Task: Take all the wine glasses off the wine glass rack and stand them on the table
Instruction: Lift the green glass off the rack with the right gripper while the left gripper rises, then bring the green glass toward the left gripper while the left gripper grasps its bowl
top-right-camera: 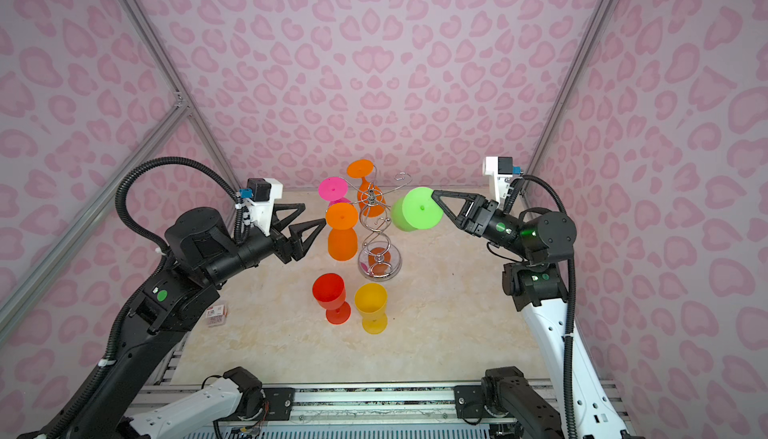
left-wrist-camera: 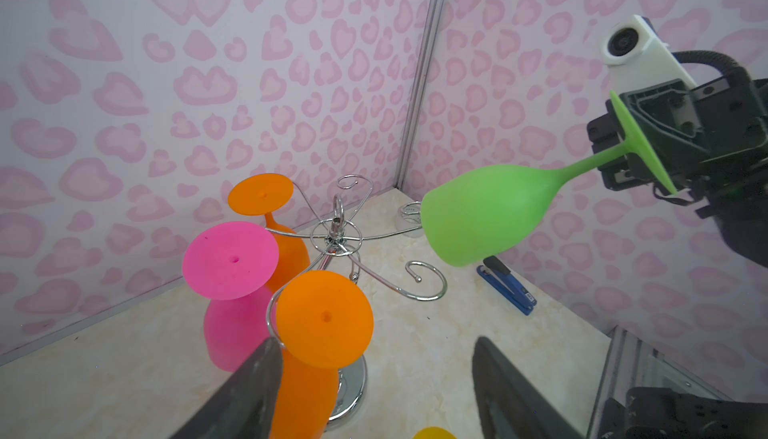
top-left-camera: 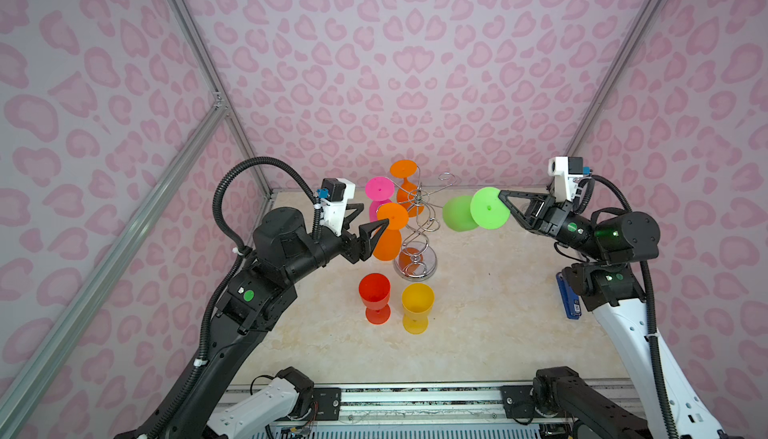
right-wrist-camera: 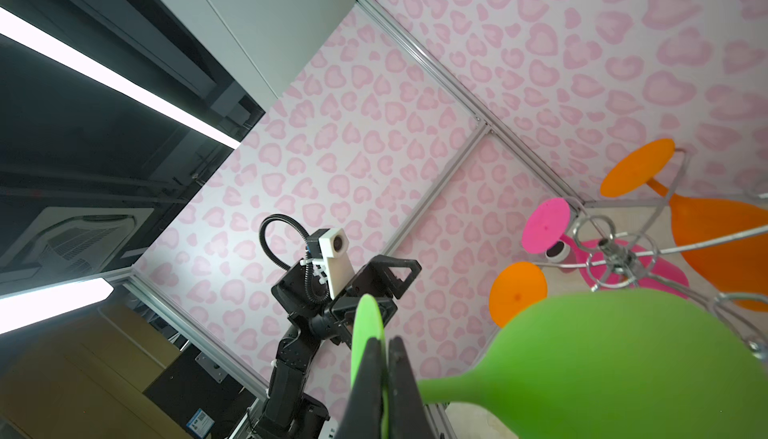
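The green wine glass's bowl [top-left-camera: 459, 213] is clear of the hooks and faces my open left gripper. My left gripper should keep moving closer until its fingers are on both sides of the bowl's rim [left-wrist-camera: 436, 232].
The chrome wine glass rack [top-left-camera: 417, 231] [left-wrist-camera: 336, 233] stands mid-table with a pink glass [top-left-camera: 379, 188] and two orange glasses [top-left-camera: 392, 216] [top-left-camera: 404, 168] hanging bowl-down from its hooks. A green wine glass [top-left-camera: 459, 214] [left-wrist-camera: 486, 216] [right-wrist-camera: 623, 362] hangs in the air just right of the rack and off its hooks, lying nearly level. My right gripper [top-left-camera: 501, 194] [right-wrist-camera: 386, 347] is shut on the rim of its foot disc. My left gripper [top-left-camera: 371, 215] [left-wrist-camera: 374, 353] is open. The front orange glass [left-wrist-camera: 324, 318] sits close to one of its fingers.
A red glass [top-left-camera: 375, 291] and a yellow glass [top-left-camera: 417, 302] stand upright on the marble table [top-left-camera: 478, 324] in front of the rack. A blue stapler [top-left-camera: 568, 297] lies by the right arm's base. A small red-and-white packet [top-right-camera: 217, 313] lies under the left arm. Pink-patterned walls enclose three sides.
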